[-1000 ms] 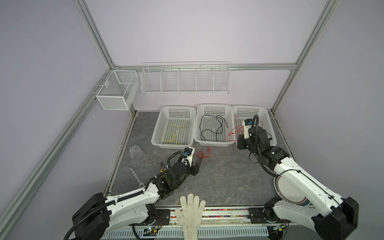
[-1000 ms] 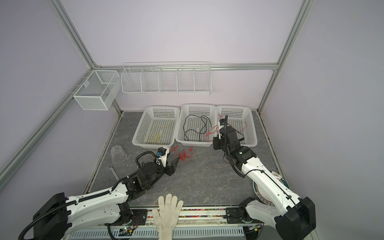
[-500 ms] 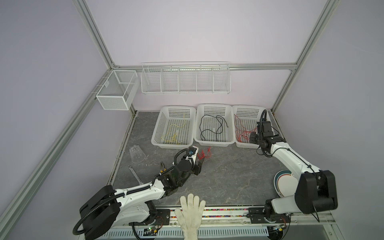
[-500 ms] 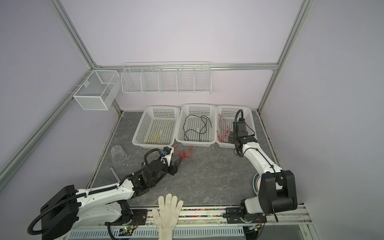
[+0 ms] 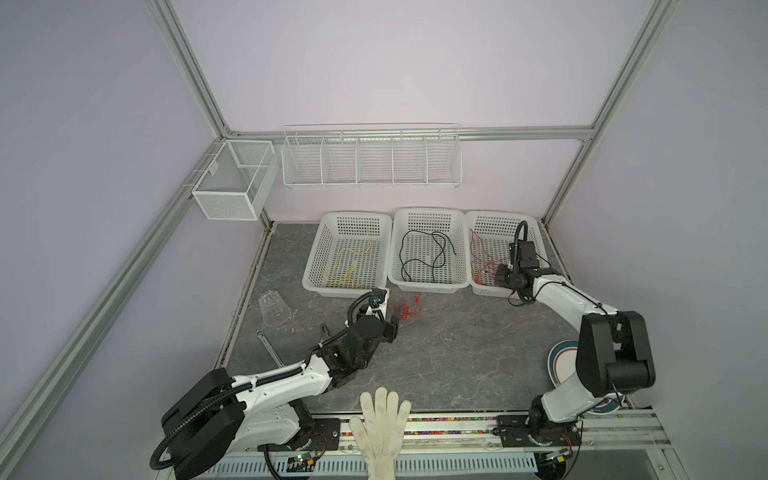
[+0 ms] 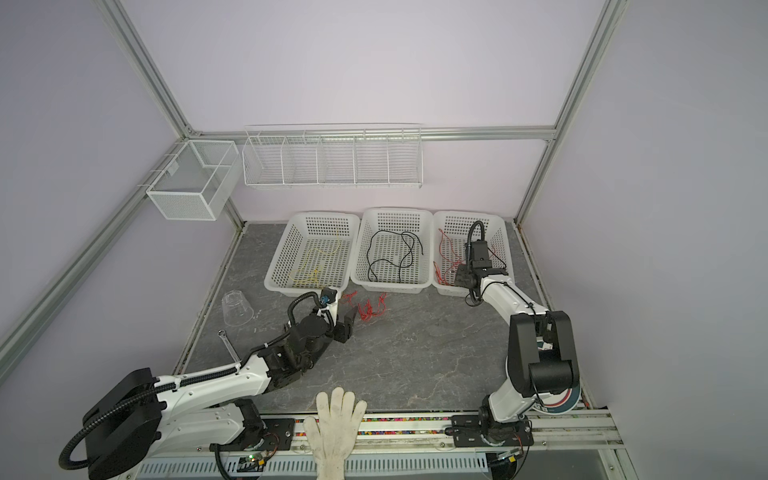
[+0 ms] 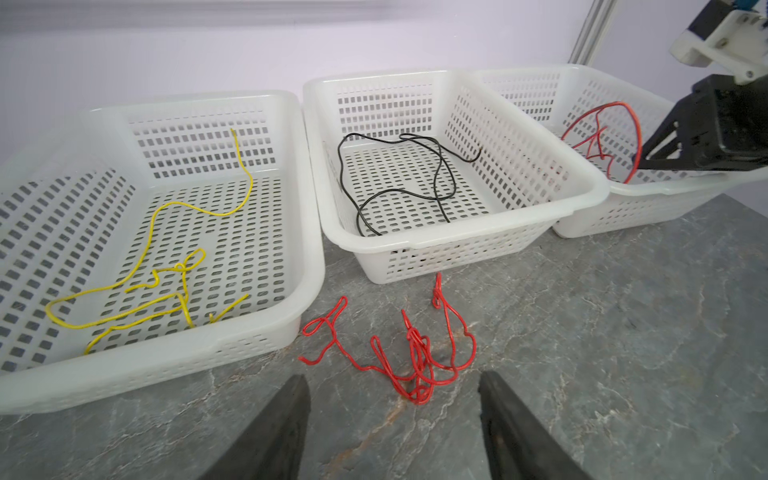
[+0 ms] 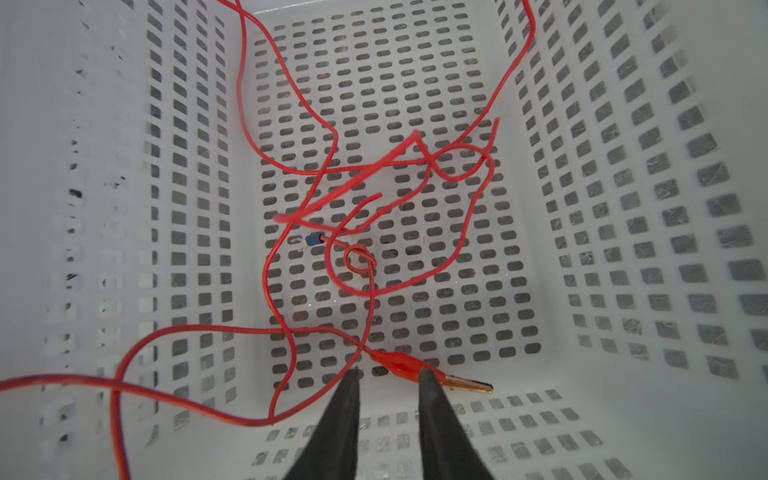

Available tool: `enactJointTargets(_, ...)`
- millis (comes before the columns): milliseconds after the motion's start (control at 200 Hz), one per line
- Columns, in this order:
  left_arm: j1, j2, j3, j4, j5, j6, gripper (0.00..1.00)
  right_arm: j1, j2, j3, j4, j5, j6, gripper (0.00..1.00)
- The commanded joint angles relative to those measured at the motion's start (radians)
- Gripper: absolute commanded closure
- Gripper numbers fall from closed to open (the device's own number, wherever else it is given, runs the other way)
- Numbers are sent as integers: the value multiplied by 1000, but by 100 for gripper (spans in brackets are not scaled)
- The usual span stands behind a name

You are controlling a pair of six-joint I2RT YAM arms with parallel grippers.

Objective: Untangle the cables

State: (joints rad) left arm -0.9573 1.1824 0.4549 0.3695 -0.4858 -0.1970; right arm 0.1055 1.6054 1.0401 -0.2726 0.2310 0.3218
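Note:
I should move my left gripper back and take the tangled red cable (image 6: 369,309) with my right gripper, because the basket with red cable (image 5: 489,252) is by my right gripper.
One red cable (image 5: 409,307) (image 6: 372,308) lies tangled on the table in front of the middle basket (image 5: 424,287). My left gripper (image 7: 392,376) is open just short of it, with nothing between its fingers, and shows in both top views (image 5: 394,327) (image 6: 347,323). More red cable (image 8: 365,168) lies looped in the right basket (image 5: 490,293). My right gripper (image 8: 388,372) (image 5: 500,276) hangs inside, jaws apart, with a red clip (image 8: 399,362) on the basket floor at its tips. A yellow cable (image 7: 166,291) fills the left basket (image 5: 316,286). A black cable (image 7: 415,178) lies in the middle one.
An upturned clear cup (image 5: 274,308) and a wrench (image 5: 268,347) lie at the table's left edge. A plate (image 5: 559,365) sits behind the right arm's base. A white glove (image 5: 384,428) lies on the front rail. Wire racks (image 5: 370,158) hang on the back wall.
My right gripper swung over the right basket and dipped in, then its jaws parted, leaving the red clip lead on the basket floor. My left gripper edged closer to the red cable on the table.

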Motion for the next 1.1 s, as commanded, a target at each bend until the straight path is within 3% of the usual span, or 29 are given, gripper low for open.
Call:
enactJointTargets(0,9,25,30,-19,-37,-42,35,-1,-62,5,6,-4,-16,67)
enactJointTargets(280,32,123,102,-108,-41,-93,44,0,-283,-86,25,-122,-34,62)
enactJointTargets(415,34,170,131,-114,8,-97,50,0,-376,-127,28,-191,-32,43)
enactJointTargets(510,34,208,166,-129,42,-108,52,4,-412,-136,11,-230,-34,37)
enactJointTargets(785,34,335,306,-255,122,-142,56,48,-466,-155,4,-327,-43,35)
enactJointTargets(1095,34,439,403,-345,161,-186,64,214,-465,-154,9,-361,-130,35)
